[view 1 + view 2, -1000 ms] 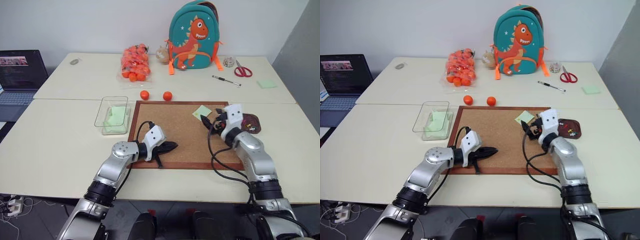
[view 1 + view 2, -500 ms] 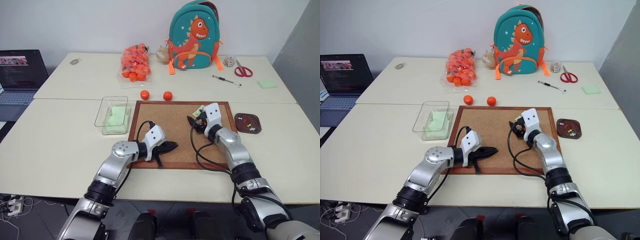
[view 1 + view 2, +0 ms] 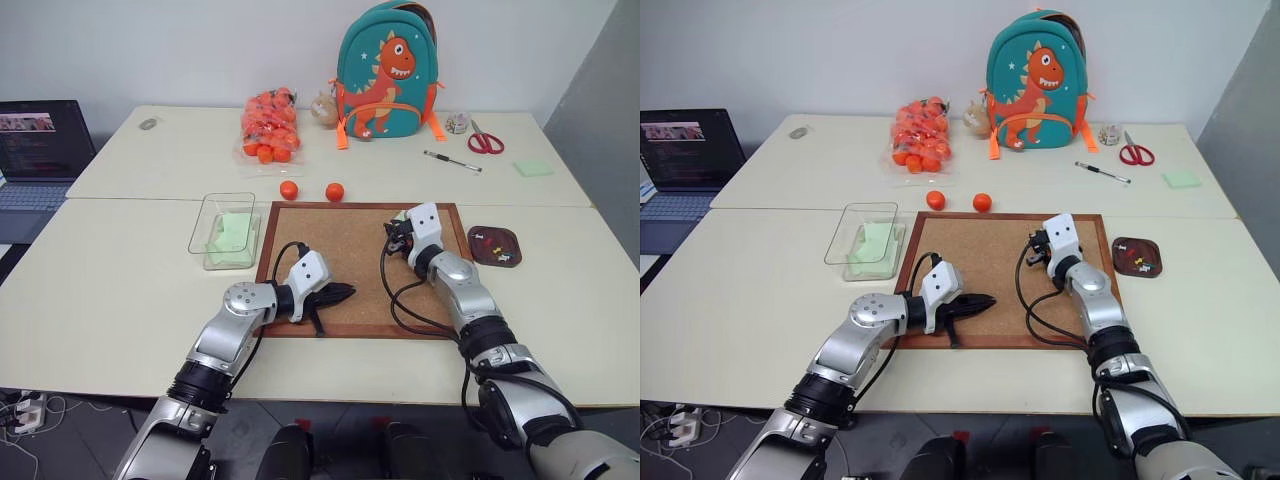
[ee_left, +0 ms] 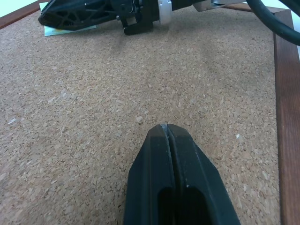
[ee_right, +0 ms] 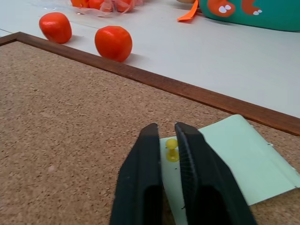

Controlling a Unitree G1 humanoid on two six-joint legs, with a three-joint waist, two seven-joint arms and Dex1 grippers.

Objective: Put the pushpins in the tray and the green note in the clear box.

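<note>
The yellow pushpin (image 5: 172,151) is stuck through the green note, so the robot's left gripper should hold the note's loose end (image 5: 279,174) while its right gripper pulls the pushpin out.
The green note (image 5: 234,159) lies at the far right corner of the corkboard (image 3: 340,262), held down by a yellow pushpin (image 5: 172,149). My right gripper (image 5: 169,133) lies level over the note, open a little around the pin's head. It also shows from above (image 3: 393,232). My left gripper (image 3: 350,292) rests shut and empty on the board's near part. The dark-brown tray (image 3: 497,258) sits right of the board with small pushpins (image 3: 488,240) in it. The clear box (image 3: 222,203) stands left of the board and holds a pale-green pad (image 3: 235,230).
Two loose oranges (image 3: 289,189) (image 3: 335,191) lie just beyond the board. A bag of oranges (image 3: 270,125), a dinosaur backpack (image 3: 385,70), a pen (image 3: 452,161), scissors (image 3: 486,141) and a green pad (image 3: 534,168) stand farther back. A laptop (image 3: 35,150) is at far left.
My right gripper has moved left and slightly forward onto the green note, and its fingers have nearly shut around the yellow pushpin. The left arm has stayed still.
</note>
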